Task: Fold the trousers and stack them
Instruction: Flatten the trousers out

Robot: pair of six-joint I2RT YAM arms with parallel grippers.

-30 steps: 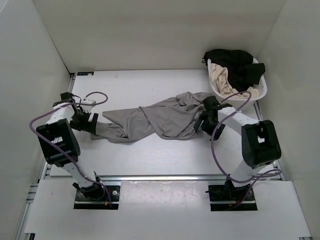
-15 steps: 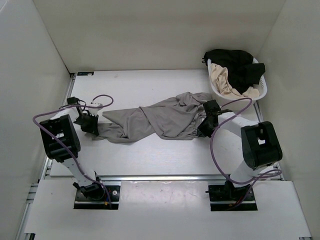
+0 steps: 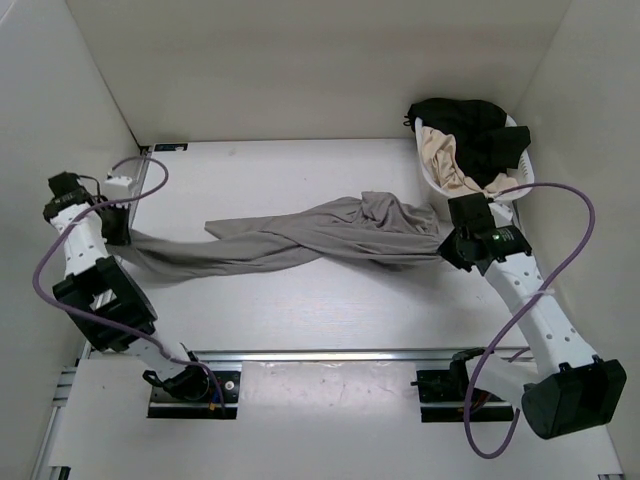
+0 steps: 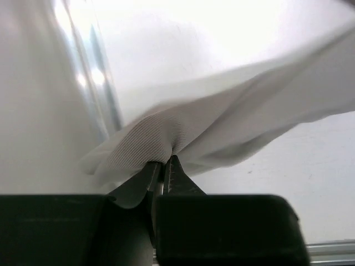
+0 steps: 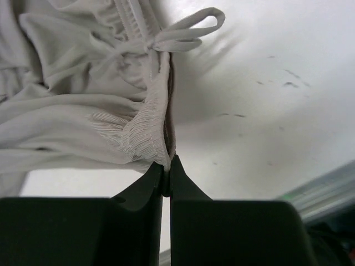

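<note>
Next, I pull the waistband toward the near rail point(image 3: 470, 330) with my right gripper to spread the legs before folding, because the held leg lies twisted point(image 3: 292, 242) against the loose leg.
The grey trousers point(image 3: 300, 235) stretch twisted across the table from left to right. My left gripper point(image 3: 118, 230) holds one leg end at the table's left edge; in the left wrist view it point(image 4: 164, 162) is shut on a ribbed cuff point(image 4: 147, 141). At the right, my right gripper point(image 3: 447, 245) grips the waist end. The right wrist view shows that gripper point(image 5: 167, 162) shut on the gathered elastic waistband point(image 5: 147, 130), with the drawstring loop point(image 5: 188, 30) hanging beyond. A second leg end point(image 3: 215, 228) lies loose on the table.
A white basket point(image 3: 524, 180) at the back right holds a black garment point(image 3: 470, 125) and a beige one point(image 3: 445, 155). White walls close in on the left, back and right. A metal rail point(image 3: 330, 355) runs along the table's near edge.
Both grippers closed on the trousers and pulled apart, the left to the left edge, the right toward the basket. The bunched trousers are now drawn out long.
</note>
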